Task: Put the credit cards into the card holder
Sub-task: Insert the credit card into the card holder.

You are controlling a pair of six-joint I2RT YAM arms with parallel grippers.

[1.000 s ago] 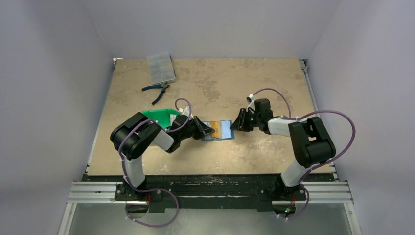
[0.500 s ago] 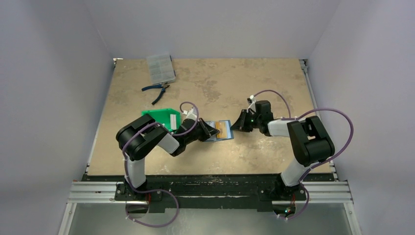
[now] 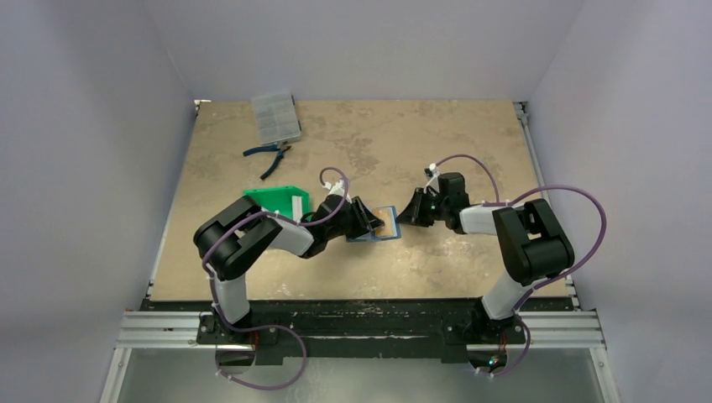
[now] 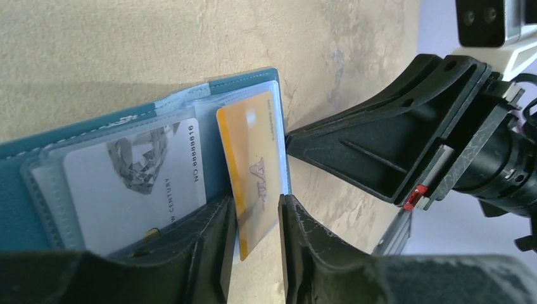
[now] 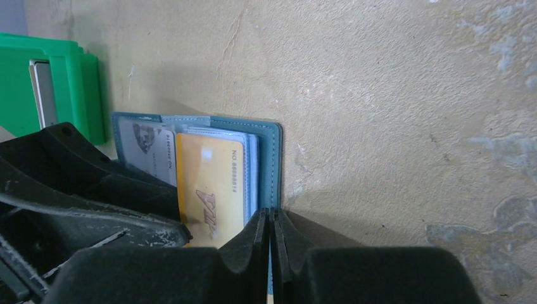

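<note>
The yellow credit card (image 5: 214,180) takes up its whole pocket, whose loose edge (image 5: 252,171) points toward the robot's right gripper, so the right gripper should grab that edge of the pocket and flip the pocket over.
The teal-blue card holder (image 3: 392,235) lies open on the table. A pale grey-white credit card (image 4: 133,177) sits in its left clear pocket. My left gripper (image 4: 256,199) is opening around a yellow credit card (image 4: 253,164), whose far end is in the holder's right pocket. My right gripper (image 5: 271,215) is shut on the holder's right edge (image 5: 273,164) and pins it. Both grippers show from above, the left (image 3: 369,220) and the right (image 3: 403,216). Another pale card (image 5: 43,88) stands in the green tray.
The green plastic tray (image 3: 270,201) sits just left of the holder, behind my left arm. A clear compartment box (image 3: 275,116) and blue-handled pliers (image 3: 269,154) lie at the far left of the table.
My left gripper has moved right with the yellow card, carrying it further over the holder's right side. My right gripper has stayed on the holder's right edge.
</note>
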